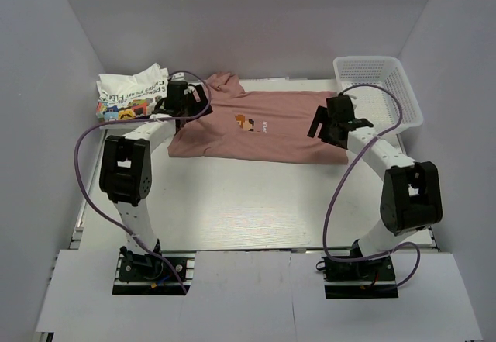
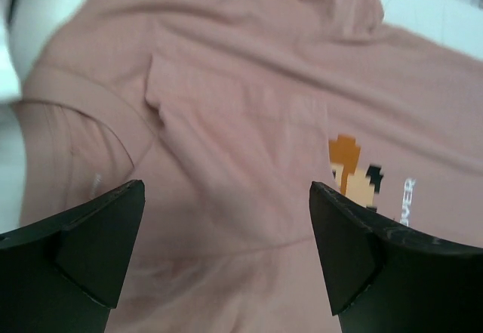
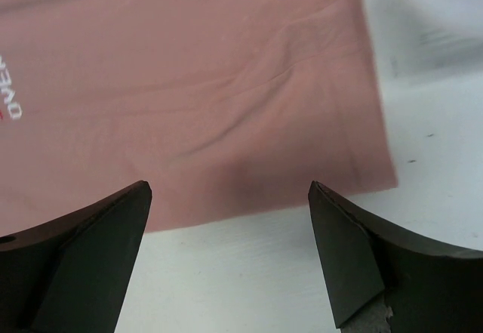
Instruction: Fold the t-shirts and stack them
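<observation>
The dusty-pink t-shirt (image 1: pixel 260 131) is far back. Both my grippers should pull it onto the clear front area (image 1: pixel 252 202) before my left gripper folds its far sleeve.
The dusty-pink t-shirt (image 1: pixel 256 129) lies spread flat at the back middle of the table, print up. It fills the left wrist view (image 2: pixel 226 84) and the upper part of the right wrist view (image 3: pixel 189 84). The white t-shirt (image 1: pixel 132 92) with colourful print lies bunched at the back left. My left gripper (image 1: pixel 186 111) is open and empty just above the pink shirt's collar and shoulder end (image 2: pixel 226 220). My right gripper (image 1: pixel 324 129) is open and empty over the shirt's hem edge at the right (image 3: pixel 230 227).
A white mesh basket (image 1: pixel 380 90) stands at the back right, just beyond my right arm. White walls close in the table on the left, back and right. Bare white table (image 1: pixel 248 202) lies in front of the pink shirt.
</observation>
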`<action>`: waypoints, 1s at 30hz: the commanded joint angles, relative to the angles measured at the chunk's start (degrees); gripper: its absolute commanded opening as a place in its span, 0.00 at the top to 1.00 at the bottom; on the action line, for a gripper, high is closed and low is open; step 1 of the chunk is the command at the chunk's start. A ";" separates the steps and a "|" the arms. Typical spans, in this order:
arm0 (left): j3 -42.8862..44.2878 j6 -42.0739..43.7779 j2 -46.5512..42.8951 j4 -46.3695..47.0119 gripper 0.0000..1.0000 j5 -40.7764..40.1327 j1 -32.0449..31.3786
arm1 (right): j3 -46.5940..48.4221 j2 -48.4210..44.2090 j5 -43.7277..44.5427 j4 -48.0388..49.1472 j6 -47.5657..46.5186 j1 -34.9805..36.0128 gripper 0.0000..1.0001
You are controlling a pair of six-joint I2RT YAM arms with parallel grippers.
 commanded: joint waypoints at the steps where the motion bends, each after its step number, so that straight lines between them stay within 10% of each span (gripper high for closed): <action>1: -3.43 -1.37 -3.41 2.38 0.00 3.86 -0.49 | -1.55 1.08 -6.02 3.97 -1.95 1.03 0.10; 14: -14.06 -7.78 -1.81 -4.38 0.00 4.23 -1.01 | -3.20 13.84 -7.26 6.97 -1.35 1.30 0.10; 22: -35.93 -13.15 -18.23 -10.79 0.00 0.53 -1.63 | -25.53 -5.89 -5.86 8.46 6.75 1.65 0.10; 30: -51.69 -14.83 -44.86 -19.39 0.00 14.14 -3.30 | -43.73 -27.89 -9.54 0.29 10.52 3.40 0.10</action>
